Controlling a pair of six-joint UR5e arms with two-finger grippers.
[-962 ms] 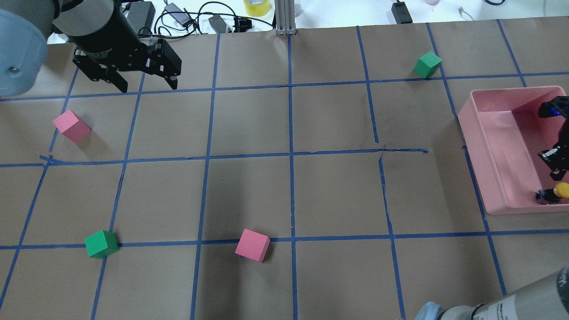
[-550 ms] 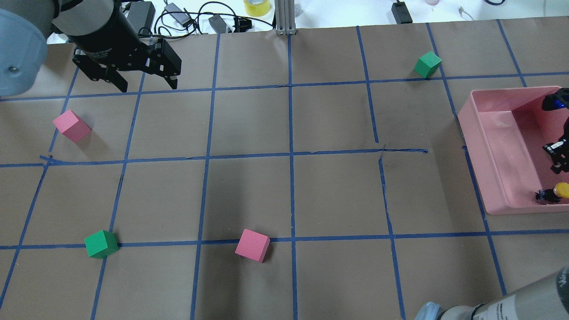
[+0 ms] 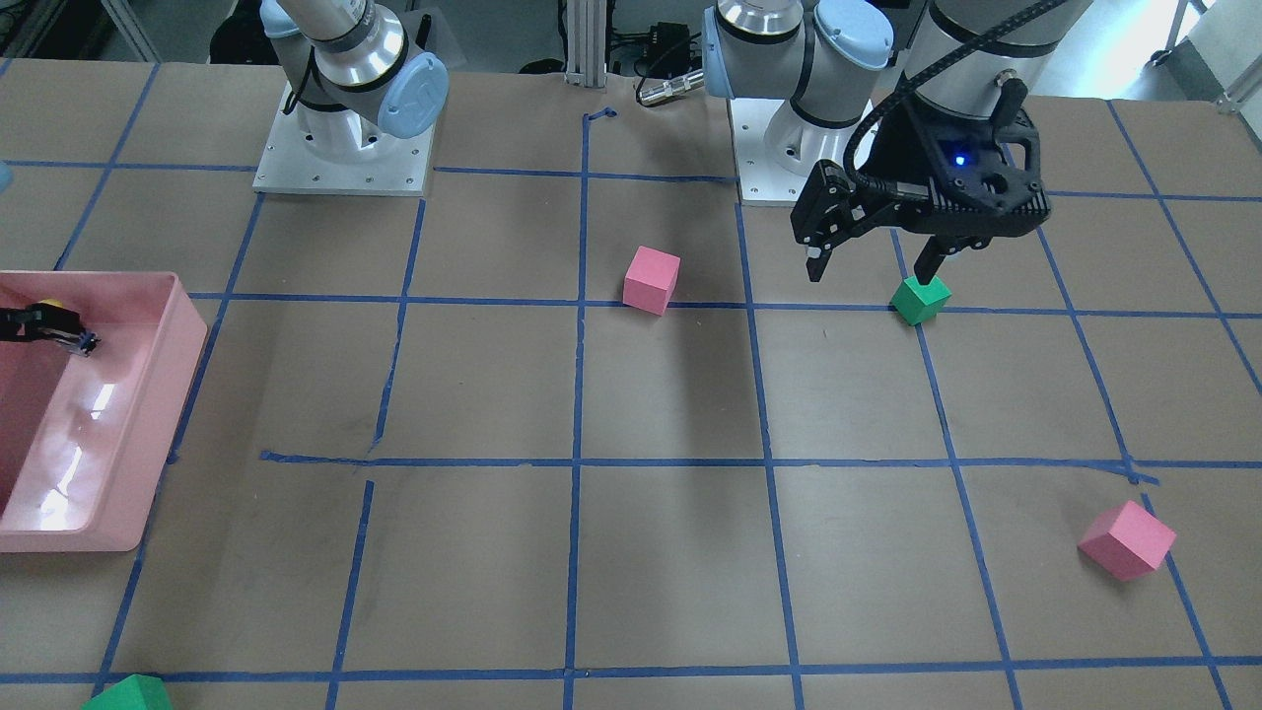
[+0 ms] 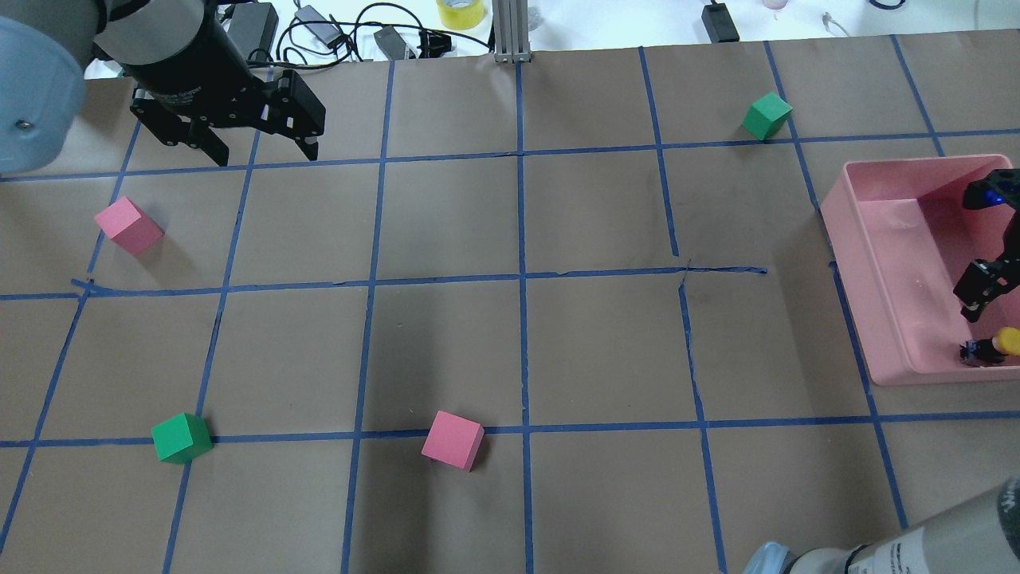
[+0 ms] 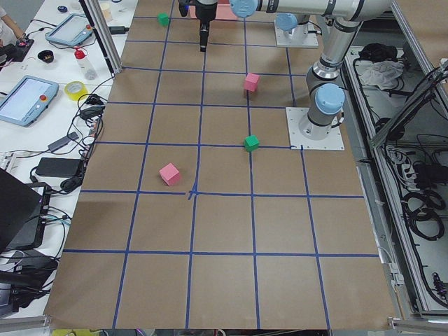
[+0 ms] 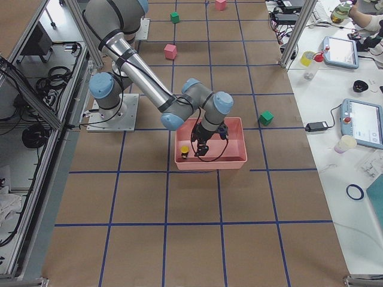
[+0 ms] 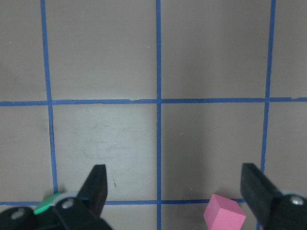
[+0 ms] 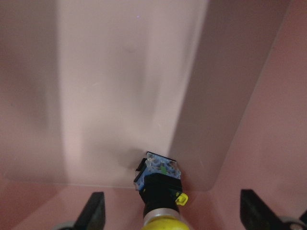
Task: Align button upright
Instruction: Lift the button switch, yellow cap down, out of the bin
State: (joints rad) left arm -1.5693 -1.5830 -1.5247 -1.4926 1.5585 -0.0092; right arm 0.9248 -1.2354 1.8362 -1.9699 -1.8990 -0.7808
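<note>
My right gripper should bring its open fingers around the button's yellow cap before it lifts the button out, because the button is standing on its base next to the gripper, with the cap up and not yet between the fingers.
The button (image 4: 990, 347) is inside the pink bin (image 4: 865, 271), in its near corner. It has a yellow cap, a black body and a blue base, and is standing on its base with the cap up. In the right wrist view the button (image 8: 159, 184) shows its base away from the camera and its cap at the lower edge, not yet between the fingers. My right gripper (image 8: 175, 213) is open just next to it and is not touching it; one of its fingers (image 4: 977, 292) shows overhead. My left gripper (image 4: 265, 153) is open and empty, far off over the back left of the table.
Several cubes stand on the taped brown table: pink (image 4: 129, 226) at left, green (image 4: 182, 438) and pink (image 4: 453, 439) near the front, green (image 4: 766, 115) at the back right. Cables and a tape roll (image 4: 460, 12) lie beyond the far edge.
My right gripper has shifted a little inside the bin, first away and then back toward the button. The button and the left arm have not moved.
</note>
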